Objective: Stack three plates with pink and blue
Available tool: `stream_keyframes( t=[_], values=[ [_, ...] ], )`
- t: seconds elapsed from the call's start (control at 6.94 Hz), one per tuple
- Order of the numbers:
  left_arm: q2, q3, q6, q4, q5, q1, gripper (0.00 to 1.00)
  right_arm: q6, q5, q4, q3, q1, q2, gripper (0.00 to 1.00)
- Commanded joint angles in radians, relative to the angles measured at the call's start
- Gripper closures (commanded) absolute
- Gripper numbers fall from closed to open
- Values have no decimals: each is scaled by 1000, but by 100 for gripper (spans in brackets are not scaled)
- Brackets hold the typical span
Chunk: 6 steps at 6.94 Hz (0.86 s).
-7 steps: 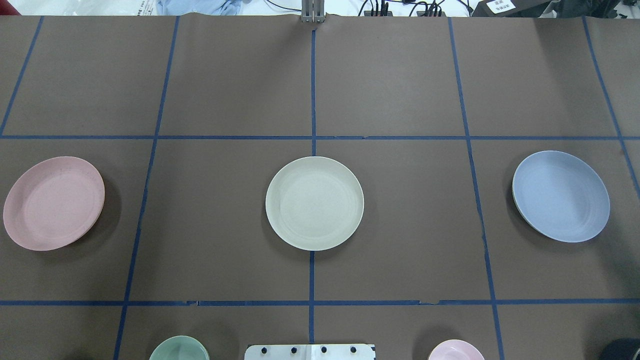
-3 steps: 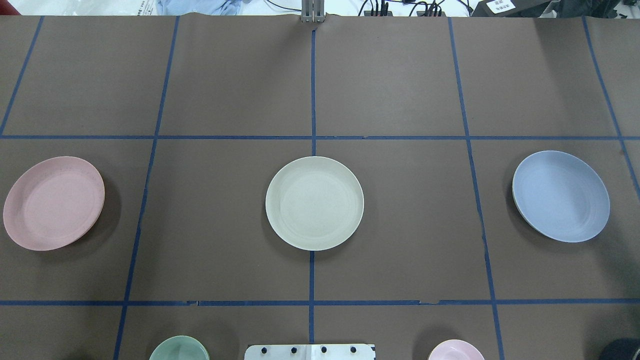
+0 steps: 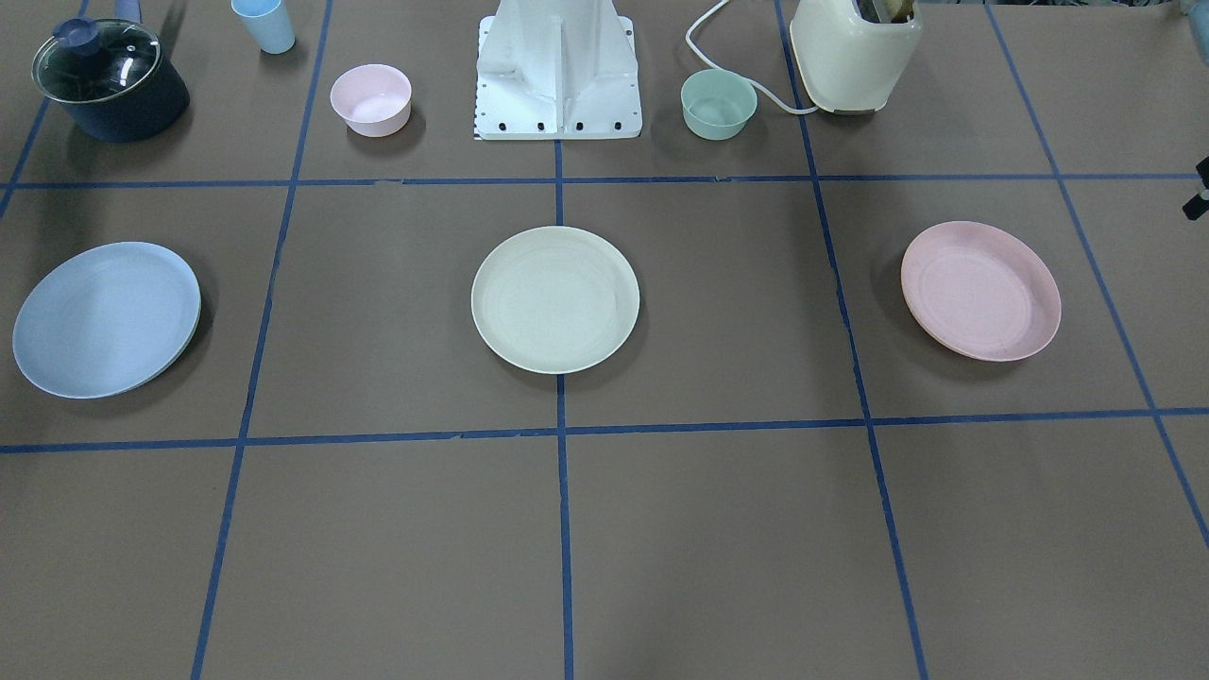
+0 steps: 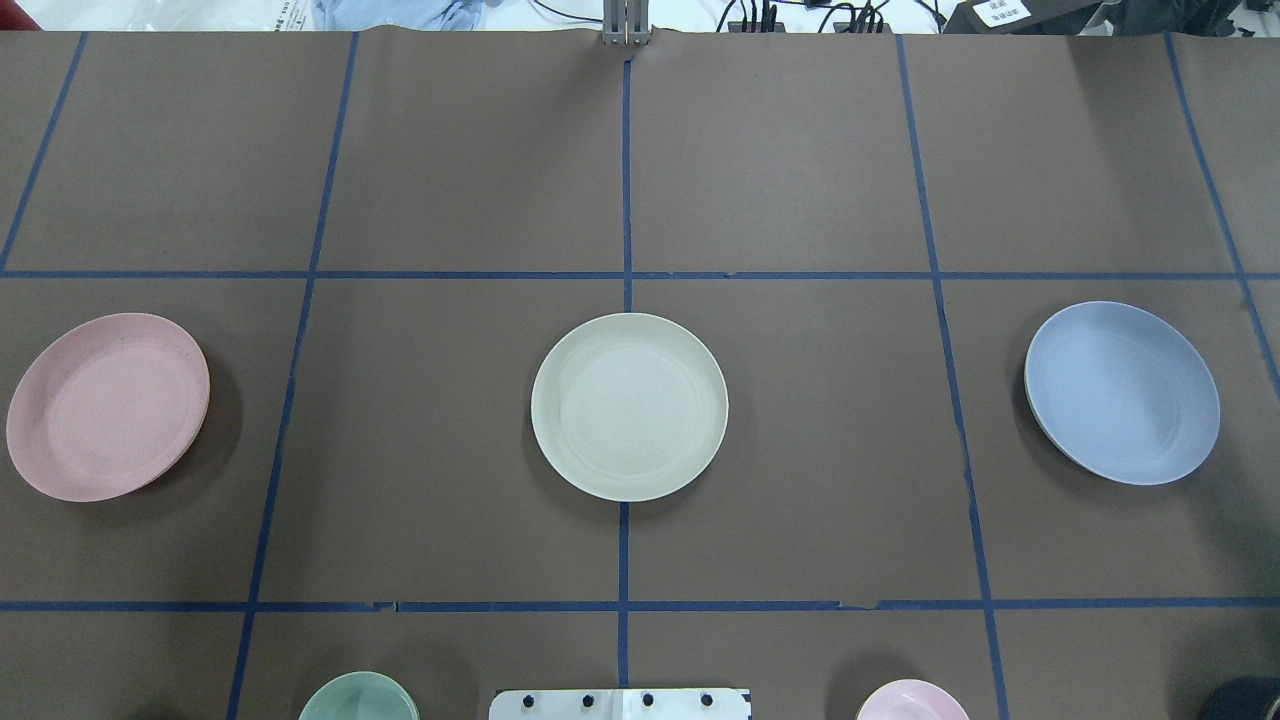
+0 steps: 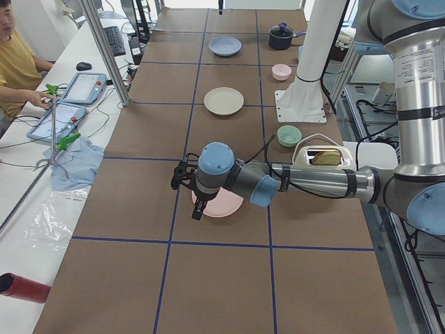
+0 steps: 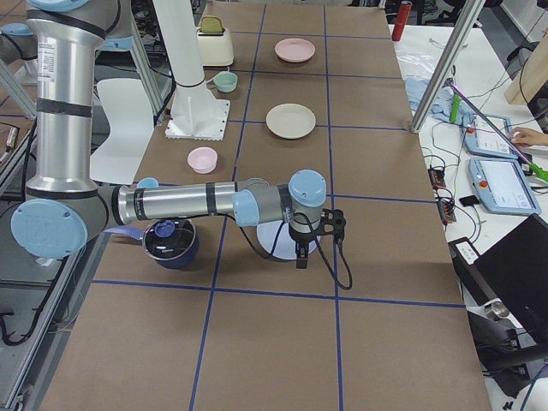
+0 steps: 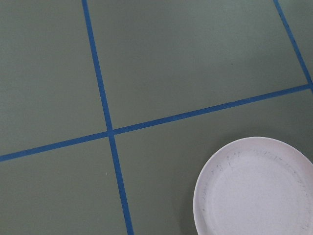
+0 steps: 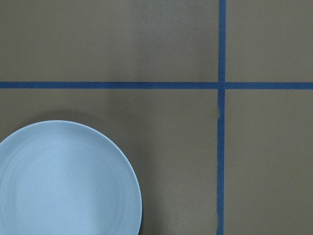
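Observation:
My gripper will lower the pink plate (image 3: 981, 291), which should then nest closely and cover nearly all of the cream plate, because their round rims (image 3: 635, 300) look equally wide.
Three plates lie apart in one row on the brown table. The cream plate (image 4: 629, 406) is in the middle, the pink plate (image 4: 107, 405) at the left, the light blue plate (image 4: 1122, 392) at the right. My left gripper (image 5: 189, 191) shows in the exterior left view, hovering over the pink plate's (image 5: 224, 207) edge, and at the right edge of the front view. My right gripper (image 6: 317, 240) shows only in the exterior right view, above the blue plate (image 6: 276, 241). Both are open. The wrist views show the pink plate (image 7: 257, 188) and the blue plate (image 8: 63, 178) below.
By my base stand a green bowl (image 3: 719, 104), a pink bowl (image 3: 370, 98), a cream toaster (image 3: 855, 52), a dark lidded pot (image 3: 109, 80) and a light blue cup (image 3: 264, 24). Blue tape lines divide the table into squares.

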<state>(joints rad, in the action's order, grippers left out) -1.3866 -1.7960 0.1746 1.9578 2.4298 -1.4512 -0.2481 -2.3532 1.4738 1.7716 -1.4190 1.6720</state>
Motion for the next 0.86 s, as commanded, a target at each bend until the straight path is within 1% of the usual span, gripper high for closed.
stream_keyframes(
  t=[0.0,0.14,0.29,0.43,0.58,0.72],
  values=[
    [-26,97,69,24,3,118,4,-2,0,-3,-3,2,0,0],
    [-31,130,92,41,3,173,6,-2,2,0,-4,8,-6,0],
    [-73,202,95,49,18,201,10,-3,0,0,-7,9,-6,0],
    [-107,264,94,53,34,248,10,-3,-1,0,-6,9,-2,0],
    [-145,311,98,53,41,256,12,-2,-1,-3,-4,11,-1,0],
    [-149,325,98,62,48,282,13,-2,-4,-3,-3,9,0,0]
  ],
)
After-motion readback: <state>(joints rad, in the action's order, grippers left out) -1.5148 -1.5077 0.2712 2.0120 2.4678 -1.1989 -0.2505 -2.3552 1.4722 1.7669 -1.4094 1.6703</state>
